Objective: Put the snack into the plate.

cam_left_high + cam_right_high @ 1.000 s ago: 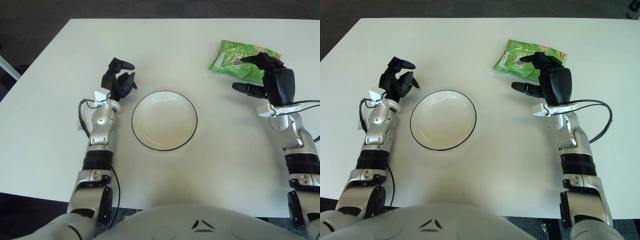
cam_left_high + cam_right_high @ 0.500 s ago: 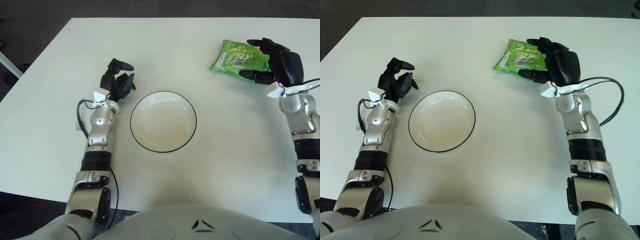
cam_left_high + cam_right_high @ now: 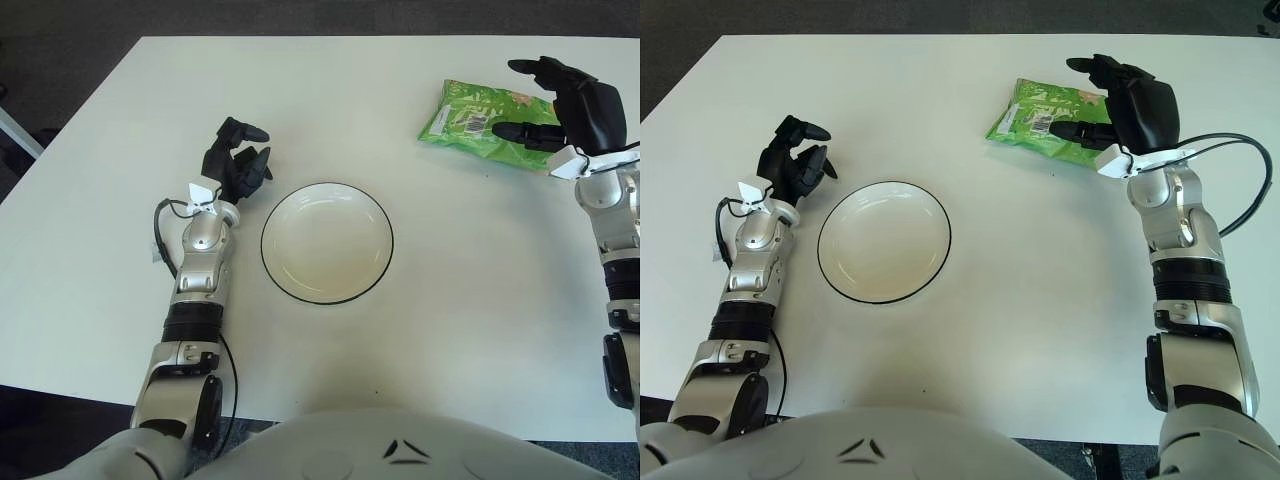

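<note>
My gripper will make the bag bunch up at the grip and spread out beyond it when it lifts, because the green snack bag (image 3: 484,121) thins to a flat end (image 3: 434,115).
A green snack bag (image 3: 470,121) lies flat on the white table at the far right. My right hand (image 3: 560,100) hovers over the bag's right end, fingers spread above it and thumb low near its front edge, holding nothing. A white plate (image 3: 327,241) with a dark rim sits empty at the table's middle. My left hand (image 3: 238,160) shows just left of the plate with its fingers loosely curled and nothing in them.
The white table (image 3: 330,100) stretches wide around the plate and bag. Its far edge meets dark floor at the top. A black cable (image 3: 1240,190) loops off my right forearm.
My right hand has moved away from me and to the right, from in front of the bag to over its right end. The left arm and plate have stayed put.
</note>
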`<act>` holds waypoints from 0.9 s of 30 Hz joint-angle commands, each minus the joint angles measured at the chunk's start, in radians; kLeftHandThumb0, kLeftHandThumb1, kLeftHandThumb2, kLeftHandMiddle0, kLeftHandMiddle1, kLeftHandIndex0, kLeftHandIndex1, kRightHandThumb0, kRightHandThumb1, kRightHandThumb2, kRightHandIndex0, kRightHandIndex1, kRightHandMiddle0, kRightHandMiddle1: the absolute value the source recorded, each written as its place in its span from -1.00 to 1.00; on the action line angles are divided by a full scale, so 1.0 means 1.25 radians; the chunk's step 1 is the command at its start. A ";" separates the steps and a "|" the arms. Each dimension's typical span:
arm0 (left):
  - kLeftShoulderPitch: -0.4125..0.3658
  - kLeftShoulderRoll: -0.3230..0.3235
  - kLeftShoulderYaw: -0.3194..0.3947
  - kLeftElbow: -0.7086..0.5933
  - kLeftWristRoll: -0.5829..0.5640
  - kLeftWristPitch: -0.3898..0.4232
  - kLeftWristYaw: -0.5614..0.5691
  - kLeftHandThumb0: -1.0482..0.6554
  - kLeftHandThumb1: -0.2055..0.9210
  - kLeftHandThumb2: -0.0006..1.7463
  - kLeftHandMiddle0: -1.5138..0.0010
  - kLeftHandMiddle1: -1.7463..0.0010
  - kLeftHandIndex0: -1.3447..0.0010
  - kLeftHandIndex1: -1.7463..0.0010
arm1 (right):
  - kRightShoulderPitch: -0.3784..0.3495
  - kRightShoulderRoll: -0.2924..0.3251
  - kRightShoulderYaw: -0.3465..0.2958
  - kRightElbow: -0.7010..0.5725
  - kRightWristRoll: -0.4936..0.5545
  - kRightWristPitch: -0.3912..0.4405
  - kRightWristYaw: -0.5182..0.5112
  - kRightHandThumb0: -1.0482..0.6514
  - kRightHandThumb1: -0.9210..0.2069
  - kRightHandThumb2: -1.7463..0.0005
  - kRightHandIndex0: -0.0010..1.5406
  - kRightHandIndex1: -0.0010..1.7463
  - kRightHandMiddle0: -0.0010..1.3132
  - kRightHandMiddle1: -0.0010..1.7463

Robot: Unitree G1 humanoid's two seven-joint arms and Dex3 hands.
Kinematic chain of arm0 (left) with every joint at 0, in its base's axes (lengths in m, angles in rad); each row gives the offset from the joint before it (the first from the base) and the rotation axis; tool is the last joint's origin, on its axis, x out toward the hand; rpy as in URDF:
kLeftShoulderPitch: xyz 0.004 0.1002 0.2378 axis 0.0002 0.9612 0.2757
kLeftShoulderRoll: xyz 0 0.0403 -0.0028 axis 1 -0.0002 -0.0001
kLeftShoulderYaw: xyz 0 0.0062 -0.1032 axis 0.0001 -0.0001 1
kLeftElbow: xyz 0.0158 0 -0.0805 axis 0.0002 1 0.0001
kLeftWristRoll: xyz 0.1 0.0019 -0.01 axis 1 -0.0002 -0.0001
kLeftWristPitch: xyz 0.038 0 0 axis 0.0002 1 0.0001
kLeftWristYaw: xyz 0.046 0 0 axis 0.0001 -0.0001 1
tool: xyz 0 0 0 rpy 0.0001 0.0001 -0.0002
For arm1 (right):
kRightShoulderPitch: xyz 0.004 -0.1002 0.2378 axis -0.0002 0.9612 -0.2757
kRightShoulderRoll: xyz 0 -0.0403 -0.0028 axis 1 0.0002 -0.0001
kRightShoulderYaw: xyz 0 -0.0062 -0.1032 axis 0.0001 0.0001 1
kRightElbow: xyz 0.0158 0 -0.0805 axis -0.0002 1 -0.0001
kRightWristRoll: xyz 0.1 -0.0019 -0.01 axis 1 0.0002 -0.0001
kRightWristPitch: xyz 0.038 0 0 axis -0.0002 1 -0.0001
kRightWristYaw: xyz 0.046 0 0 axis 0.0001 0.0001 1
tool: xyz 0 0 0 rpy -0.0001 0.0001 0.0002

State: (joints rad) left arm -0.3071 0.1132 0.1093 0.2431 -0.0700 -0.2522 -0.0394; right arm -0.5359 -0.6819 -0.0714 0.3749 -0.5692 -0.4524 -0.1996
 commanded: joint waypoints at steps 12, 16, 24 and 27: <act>0.076 -0.028 -0.007 0.051 0.008 0.001 0.011 -0.19 1.00 -0.63 -0.17 -1.00 0.39 -0.75 | -0.041 -0.039 0.055 -0.016 0.040 0.129 0.245 -0.72 -1.00 0.51 -0.80 -1.00 -0.53 -0.94; 0.077 -0.028 -0.008 0.050 0.009 0.000 0.012 -0.19 1.00 -0.63 -0.17 -1.00 0.39 -0.76 | -0.079 -0.037 0.074 0.055 0.057 0.126 0.288 -0.80 -1.00 0.37 -0.95 -1.00 -0.67 -0.99; 0.081 -0.030 -0.009 0.049 0.012 -0.005 0.013 -0.19 1.00 -0.63 -0.17 -1.00 0.39 -0.76 | -0.141 -0.027 0.105 0.224 0.080 0.050 0.290 -0.82 -1.00 0.31 -0.98 -1.00 -0.70 -1.00; 0.083 -0.030 -0.009 0.051 0.013 -0.008 0.014 -0.19 1.00 -0.63 -0.17 -1.00 0.39 -0.76 | -0.156 -0.025 0.119 0.254 0.074 0.043 0.288 -0.82 -1.00 0.29 -0.98 -0.99 -0.69 -0.99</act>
State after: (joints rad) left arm -0.3065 0.1135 0.1068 0.2431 -0.0619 -0.2531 -0.0356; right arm -0.7035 -0.7126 0.0571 0.6527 -0.4832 -0.3792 0.1567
